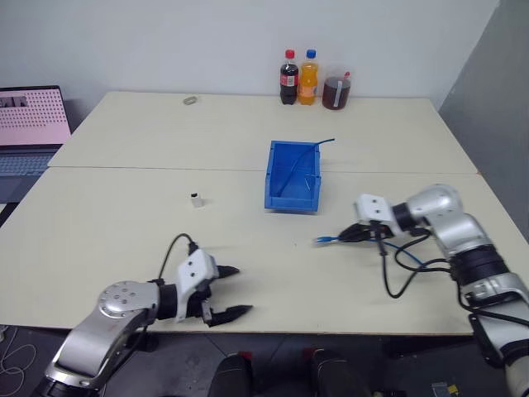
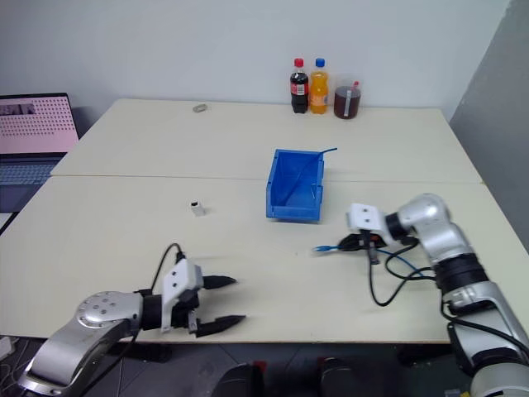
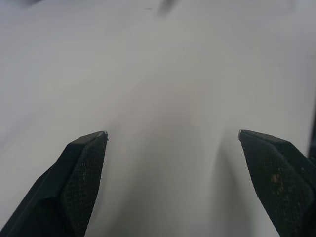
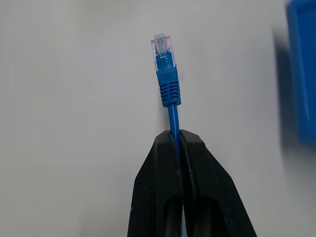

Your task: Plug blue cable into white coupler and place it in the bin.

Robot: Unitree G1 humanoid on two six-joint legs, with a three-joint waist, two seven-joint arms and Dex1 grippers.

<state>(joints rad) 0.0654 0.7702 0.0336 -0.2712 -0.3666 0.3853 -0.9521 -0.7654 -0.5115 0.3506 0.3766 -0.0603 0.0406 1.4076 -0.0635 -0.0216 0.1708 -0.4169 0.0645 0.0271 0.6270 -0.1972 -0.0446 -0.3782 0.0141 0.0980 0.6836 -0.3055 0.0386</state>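
The tail bends in a wide, smooth curve behind my right gripper, so the blue cable [image 1: 327, 239] will stick out springily when I carry it.
My right gripper [image 4: 175, 134] is shut on the blue cable [image 4: 172, 116] a short way behind its clear plug [image 4: 162, 47]. The plug [image 1: 322, 240] pokes out to the left, just above the table, in front of the bin [image 1: 291, 203]. The rest of the cable loops on the table beside my right arm. The white coupler [image 1: 197, 199] stands alone on the table left of the bin, far from both grippers. My left gripper [image 1: 244, 289] hovers open near the table's front edge, with nothing between its fingers [image 3: 79, 168].
A thin blue wire [image 1: 326, 142] sticks out of the bin's far right corner. Two bottles [image 1: 288, 77] and a jar of dark liquid [image 1: 336, 89] stand at the far edge. A laptop [image 1: 29, 124] sits at the left. A small grey object [image 1: 190, 101] lies far back.
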